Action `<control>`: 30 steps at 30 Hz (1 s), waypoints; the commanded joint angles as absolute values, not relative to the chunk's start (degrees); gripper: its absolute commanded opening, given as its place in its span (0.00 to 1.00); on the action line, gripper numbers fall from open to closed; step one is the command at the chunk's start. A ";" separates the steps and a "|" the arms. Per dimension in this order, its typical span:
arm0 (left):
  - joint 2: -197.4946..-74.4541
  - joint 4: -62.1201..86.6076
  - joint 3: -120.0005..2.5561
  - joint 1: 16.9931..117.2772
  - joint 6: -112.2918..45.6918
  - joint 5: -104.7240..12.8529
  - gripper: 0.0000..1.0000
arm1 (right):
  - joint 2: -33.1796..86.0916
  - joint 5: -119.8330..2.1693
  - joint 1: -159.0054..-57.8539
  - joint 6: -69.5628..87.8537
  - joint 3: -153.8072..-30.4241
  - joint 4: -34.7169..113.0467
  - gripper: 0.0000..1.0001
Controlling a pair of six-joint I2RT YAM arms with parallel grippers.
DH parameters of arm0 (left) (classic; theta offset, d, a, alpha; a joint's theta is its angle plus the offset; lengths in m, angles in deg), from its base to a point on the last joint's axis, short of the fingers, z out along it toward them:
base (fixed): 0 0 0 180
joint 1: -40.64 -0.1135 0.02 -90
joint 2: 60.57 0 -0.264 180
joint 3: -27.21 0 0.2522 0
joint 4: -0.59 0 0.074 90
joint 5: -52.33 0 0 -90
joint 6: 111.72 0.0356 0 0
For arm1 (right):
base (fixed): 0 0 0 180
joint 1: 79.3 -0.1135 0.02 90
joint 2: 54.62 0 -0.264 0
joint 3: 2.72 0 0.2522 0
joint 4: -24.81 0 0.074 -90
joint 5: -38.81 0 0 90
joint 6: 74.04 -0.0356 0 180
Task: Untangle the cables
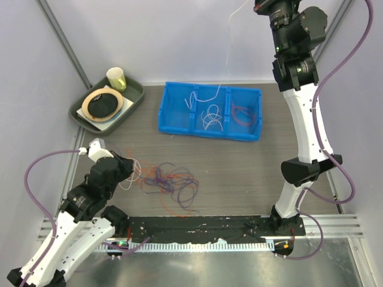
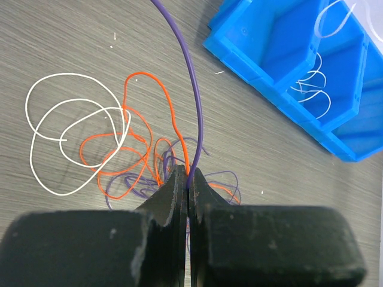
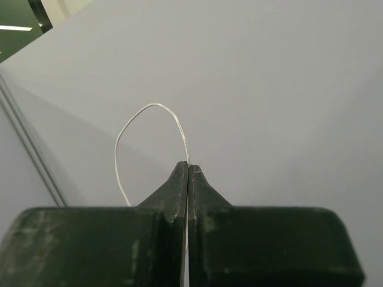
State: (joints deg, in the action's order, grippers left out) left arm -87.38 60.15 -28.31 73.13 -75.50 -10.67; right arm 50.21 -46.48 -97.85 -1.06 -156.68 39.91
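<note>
The white cable hangs free of the tangle with its loose end over the blue bin [image 1: 194, 98], so the robot's right gripper should bring the cable down into the middle compartment [image 1: 210, 113].
A tangle of purple, orange-red and white cables [image 1: 170, 179] lies on the table in front of the left arm. My left gripper [image 1: 131, 172] is low at the tangle's left edge. In the left wrist view it [image 2: 189, 174] is shut on a purple cable [image 2: 192, 84] that runs up out of frame, with orange loops [image 2: 143, 134] and white loops [image 2: 66, 128] beyond. My right gripper [image 3: 188, 166] is raised high against the back wall, shut on a thin white cable [image 3: 149, 110], which hangs at the top of the top view [image 1: 230, 24].
A blue three-compartment bin [image 1: 173, 113] stands at the back centre, with white cables [image 1: 210, 116] in the middle and an orange-red one [image 1: 242, 113] on the right; it also shows in the left wrist view [image 2: 251, 42]. A green tray [image 1: 134, 98] with a tape roll and cup sits back left.
</note>
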 commanded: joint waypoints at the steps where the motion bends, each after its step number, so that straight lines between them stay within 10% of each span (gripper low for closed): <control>1: -87.81 57.68 -29.35 72.89 -75.34 -8.85 0.00 | 47.59 -45.65 -98.02 -0.13 -157.20 37.08 0.01; 15: -87.64 58.55 -29.88 72.89 -74.81 -8.67 0.00 | 50.93 -54.61 -98.90 -0.65 -145.43 37.17 0.01; 30: -86.06 60.14 -29.09 72.89 -75.07 -8.32 0.00 | 38.29 -44.70 -104.96 1.55 -104.57 21.18 0.01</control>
